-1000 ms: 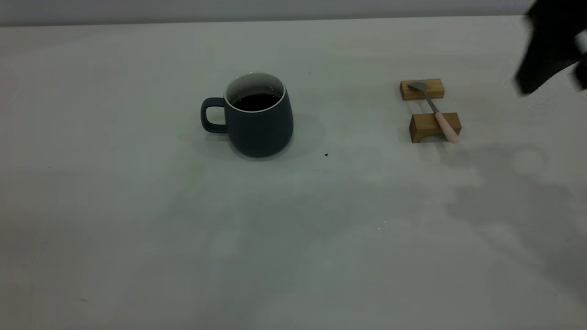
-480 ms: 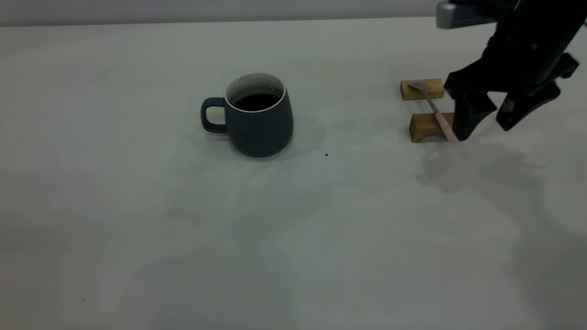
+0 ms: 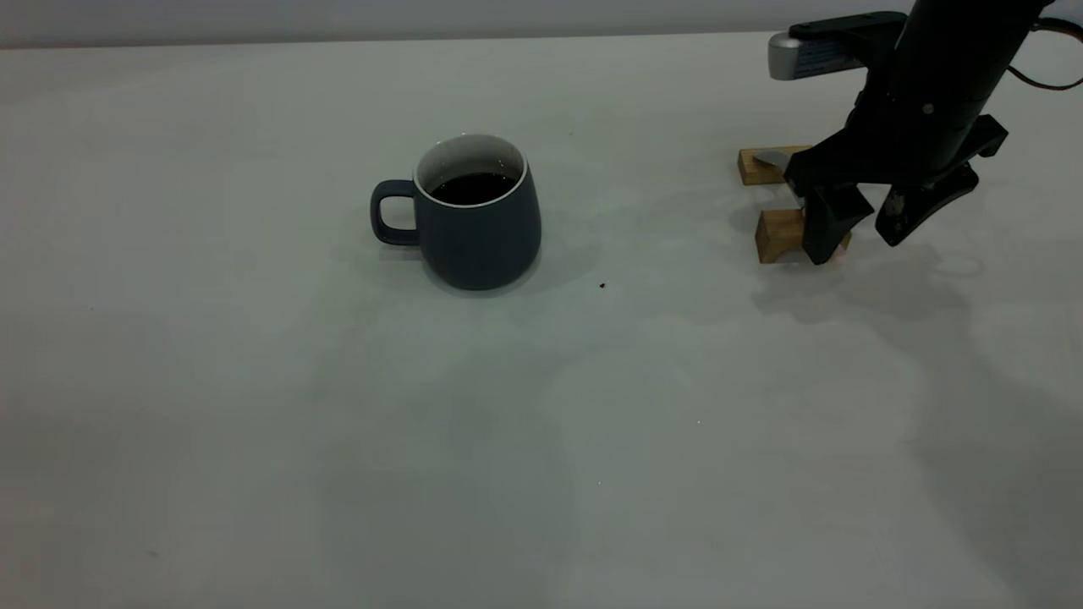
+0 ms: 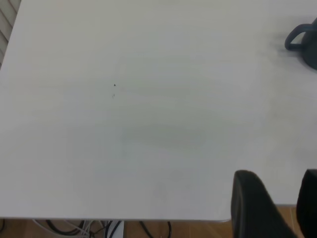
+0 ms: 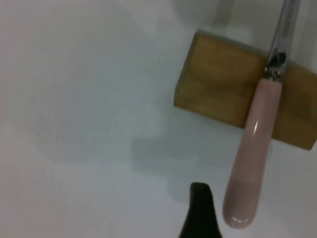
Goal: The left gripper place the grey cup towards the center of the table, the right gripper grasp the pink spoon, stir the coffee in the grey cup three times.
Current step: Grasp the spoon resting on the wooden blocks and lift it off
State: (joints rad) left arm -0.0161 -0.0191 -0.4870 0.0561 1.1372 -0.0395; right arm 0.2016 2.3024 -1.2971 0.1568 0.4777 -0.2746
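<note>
The pink spoon (image 5: 252,153) lies across the near block's flat top (image 5: 223,79), so it will lift free and leave both blocks in place when I pick it up.
The grey cup (image 3: 478,216) stands near the table's (image 3: 254,381) middle, its handle pointing left, with dark coffee (image 3: 472,188) inside. The pink spoon (image 5: 252,163) lies across two wooden blocks, its metal bowl (image 3: 772,158) on the far one. My right gripper (image 3: 854,249) hangs open at the handle's near end. One finger (image 5: 200,213) stands beside the handle tip without touching it, and the other is out of the right wrist view. My left gripper (image 4: 285,208) is open over the table's edge, far from the cup (image 4: 304,42), and is outside the exterior view.
The two wooden blocks (image 3: 778,233) (image 3: 757,165) stand on the right of the table, the near one (image 5: 223,89) under the spoon's neck. A tiny dark speck (image 3: 602,286) lies right of the cup. Cables and a wooden floor show past the table edge (image 4: 114,220).
The right arm came in from the upper right edge, dropped down and moved left until its open fingers reached the spoon's handle end. The cup and spoon have not moved.
</note>
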